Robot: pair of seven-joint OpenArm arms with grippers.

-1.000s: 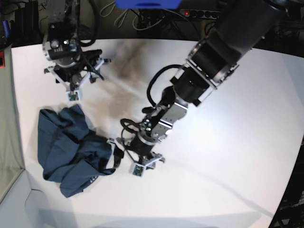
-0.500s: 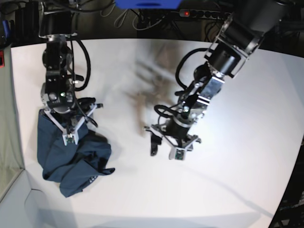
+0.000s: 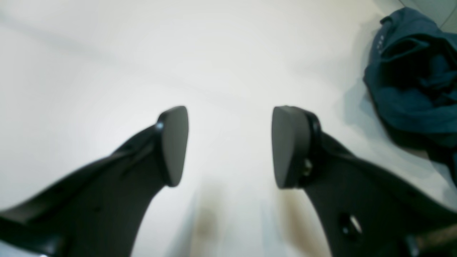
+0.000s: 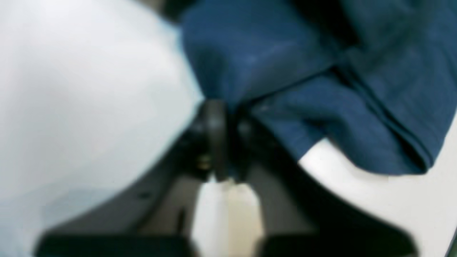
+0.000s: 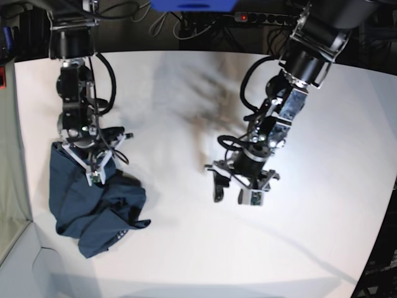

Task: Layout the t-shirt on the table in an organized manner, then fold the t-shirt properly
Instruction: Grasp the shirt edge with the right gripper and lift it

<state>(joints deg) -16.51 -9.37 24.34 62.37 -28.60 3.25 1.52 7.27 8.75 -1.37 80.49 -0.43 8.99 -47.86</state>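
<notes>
White marks (image 5: 120,236) show beside the t-shirt's lower fold. I expect the dark navy t-shirt (image 5: 80,198) to show a partly hidden white print when I spread it out.
The dark navy t-shirt (image 5: 93,208) lies crumpled near the left edge of the white table (image 5: 186,254). My right gripper (image 5: 90,164) presses down on the heap's upper edge. In the right wrist view this right gripper (image 4: 221,114) is shut on a fold of the t-shirt (image 4: 285,53). My left gripper (image 5: 229,190) hovers over bare table in the middle, well to the right of the shirt. In the left wrist view the left gripper (image 3: 230,146) is open with nothing between its fingers, and the t-shirt (image 3: 410,78) shows at the top right.
A power strip (image 5: 260,17) and cables run behind the table's far edge, beside a blue object (image 5: 192,5). The table's left edge runs just past the shirt. Its curved edge drops off at the lower right.
My right arm came down from the back of the table onto the shirt and shut on its fabric. My left arm drew away from the shirt toward the middle, still open.
</notes>
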